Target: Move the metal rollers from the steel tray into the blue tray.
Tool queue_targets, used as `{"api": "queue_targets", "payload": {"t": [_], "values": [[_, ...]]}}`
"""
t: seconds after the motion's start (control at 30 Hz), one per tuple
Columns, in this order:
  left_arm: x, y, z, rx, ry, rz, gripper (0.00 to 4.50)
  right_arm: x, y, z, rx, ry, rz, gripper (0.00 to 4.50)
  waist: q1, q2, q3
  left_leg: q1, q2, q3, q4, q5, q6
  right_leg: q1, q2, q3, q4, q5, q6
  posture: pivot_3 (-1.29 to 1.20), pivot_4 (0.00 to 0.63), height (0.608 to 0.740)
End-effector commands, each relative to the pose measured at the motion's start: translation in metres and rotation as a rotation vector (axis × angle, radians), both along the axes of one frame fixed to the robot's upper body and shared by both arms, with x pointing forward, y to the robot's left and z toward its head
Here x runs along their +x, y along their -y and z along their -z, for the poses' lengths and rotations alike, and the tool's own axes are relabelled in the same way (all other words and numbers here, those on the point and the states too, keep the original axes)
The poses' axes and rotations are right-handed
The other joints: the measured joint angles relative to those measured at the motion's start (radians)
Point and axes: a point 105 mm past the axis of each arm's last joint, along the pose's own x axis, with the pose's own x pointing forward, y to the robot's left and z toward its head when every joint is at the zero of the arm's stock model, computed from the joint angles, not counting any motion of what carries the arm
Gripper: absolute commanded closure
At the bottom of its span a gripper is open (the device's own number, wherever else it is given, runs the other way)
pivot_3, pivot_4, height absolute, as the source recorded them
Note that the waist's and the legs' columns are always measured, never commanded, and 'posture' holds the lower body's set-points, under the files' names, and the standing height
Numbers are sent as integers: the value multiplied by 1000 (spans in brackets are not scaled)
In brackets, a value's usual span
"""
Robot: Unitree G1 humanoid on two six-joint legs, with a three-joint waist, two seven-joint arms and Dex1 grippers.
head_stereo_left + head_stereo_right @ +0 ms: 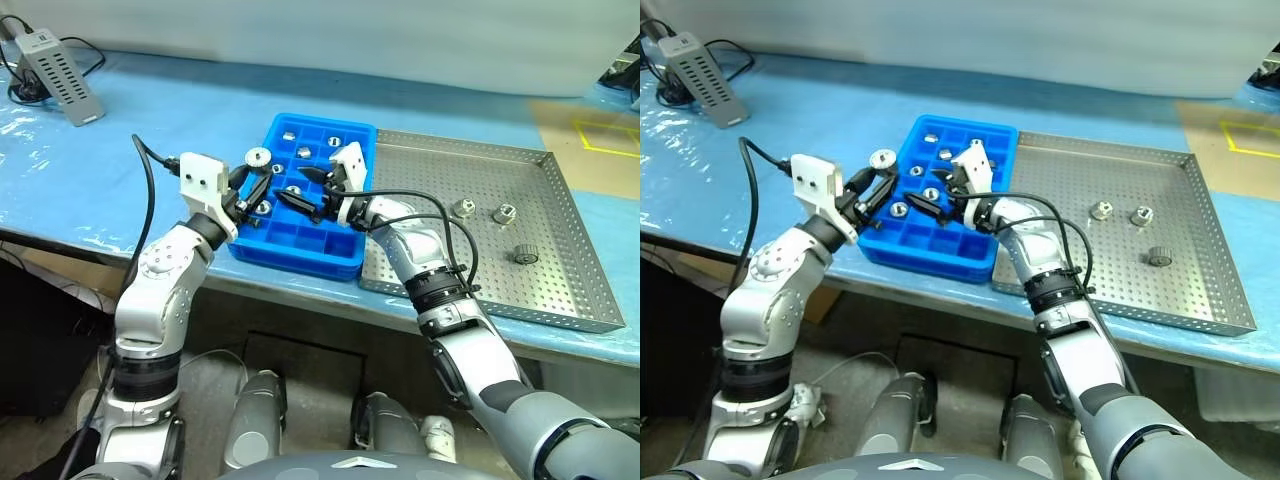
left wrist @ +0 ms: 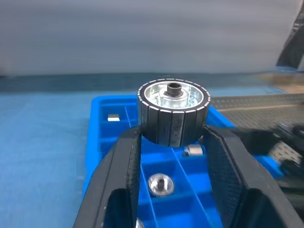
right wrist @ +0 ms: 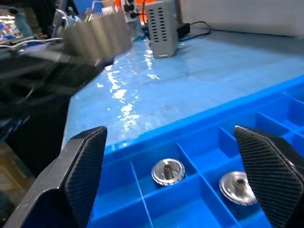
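Observation:
My left gripper should keep going down with the metal roller (image 1: 258, 158) upright in its fingers toward the blue tray's nearest row (image 1: 281, 234), which is empty, and let go there.
My left gripper (image 1: 256, 170) is shut on a metal roller (image 1: 258, 157), a ridged dark cylinder with a shiny top and a centre hole (image 2: 173, 111), held just above the left edge of the blue tray (image 1: 300, 262). Several small metal parts (image 1: 304, 152) lie in the tray's compartments (image 3: 167, 171). My right gripper (image 1: 303, 188) stands open over the tray's middle, fingers wide apart with nothing between them (image 3: 173, 142), facing the left gripper. To the right, the steel tray (image 1: 450, 170) holds three rollers (image 1: 463, 208), (image 1: 504, 213), (image 1: 524, 253).
A grey vented box (image 1: 60, 75) with black cables sits at the far left of the blue-covered table (image 1: 150, 120). The steel tray touches the blue tray's right side. A yellow-marked brown sheet (image 1: 590, 130) lies beyond the steel tray at the far right.

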Motion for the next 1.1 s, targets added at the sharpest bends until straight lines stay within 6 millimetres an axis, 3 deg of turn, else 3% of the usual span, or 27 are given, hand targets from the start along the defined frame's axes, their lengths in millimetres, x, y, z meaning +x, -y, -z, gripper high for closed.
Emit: {"api": "queue_targets", "payload": {"t": [0.03, 0.27, 0.4, 0.63, 0.67, 0.83, 0.93, 1.1], "values": [[-21, 8, -2, 27, 6, 98, 2888, 1, -6, -21, 43, 58, -29, 77, 0, 0, 0, 3, 0, 0, -4, 2, -4, 1, 0, 1, 0, 0, 0, 182, 150, 740], [-27, -2, 37, 139, -136, 128, 2888, 8, 4, -28, 35, 85, 14, 77, 1, 0, 0, 13, 3, 1, -34, 19, -26, -3, 4, -1, -1, 0, 1, 146, 150, 740], [-18, -9, 47, 175, -162, 71, 2888, 8, 10, -27, 26, 91, 27, 77, -7, 0, 0, 13, 14, 0, -34, 22, -29, -4, 16, -1, -4, 0, 1, 132, 150, 740], [-10, -17, 71, 254, -251, -12, 2888, 8, 15, -25, 21, 93, 45, 77, -12, 0, 0, 13, 21, 0, -36, 23, -30, -5, 23, -1, -4, 0, 0, 121, 150, 740], [-10, -18, 72, 254, -254, -17, 2182, 8, 15, -25, 21, 93, 46, 77, -12, 0, 0, 14, 21, 1, -37, 23, -30, -5, 23, -1, -4, 0, 0, 121, 150, 740], [-1, -20, 56, 230, -218, -37, 698, 8, 20, -27, 24, 101, 67, 77, -10, 0, 0, 20, 22, 2, -38, 24, -32, -1, 24, 1, -4, 0, 0, 82, 150, 740], [7, -11, 38, 157, -182, 19, 698, 8, 32, -31, 35, 111, 106, 77, -10, 0, 0, 21, 22, 2, -39, 25, -34, 0, 25, 1, -4, 0, 0, 19, 150, 740], [14, 29, 10, 61, -90, 241, 698, 5, 69, -36, 30, 126, 259, 77, -17, 0, 0, 21, 21, 3, -39, 27, -37, 0, 25, 5, -4, 0, 0, -120, 150, 740]]}}
